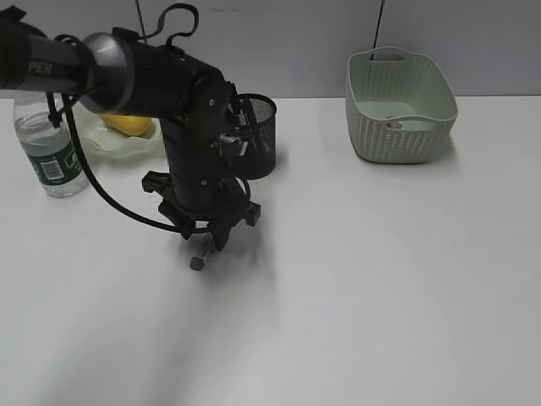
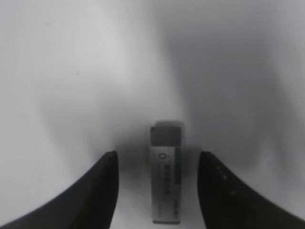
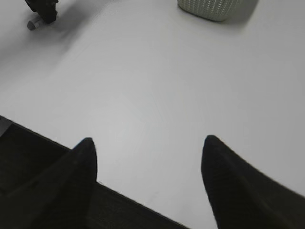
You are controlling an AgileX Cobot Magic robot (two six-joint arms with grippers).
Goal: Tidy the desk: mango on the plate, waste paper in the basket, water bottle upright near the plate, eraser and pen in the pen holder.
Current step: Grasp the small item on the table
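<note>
The eraser (image 1: 201,253) is short next to the tall mesh pen holder (image 1: 261,139), so it should sink below the pen holder's rim when the robot drops it in.
A small grey-and-white eraser (image 1: 199,262) lies on the white desk (image 1: 380,279). My left gripper (image 1: 208,244) hangs right over it, open. In the left wrist view the eraser (image 2: 167,176) lies between the two fingers (image 2: 157,153), touching neither. The mango (image 1: 127,125) lies on the wavy green plate (image 1: 108,142). The water bottle (image 1: 51,152) stands upright left of the plate. The black mesh pen holder (image 1: 259,135) stands behind my left arm. The green basket (image 1: 399,106) is at the back right. My right gripper (image 3: 148,139) is open and empty over the desk's near edge. I see no pen and no waste paper.
The right wrist view shows the basket's foot (image 3: 209,8) at the top, and the eraser (image 3: 32,25) under the left gripper at top left. A dark strip below the desk's front edge (image 3: 57,181) fills that view's lower left. A grey wall stands behind the desk.
</note>
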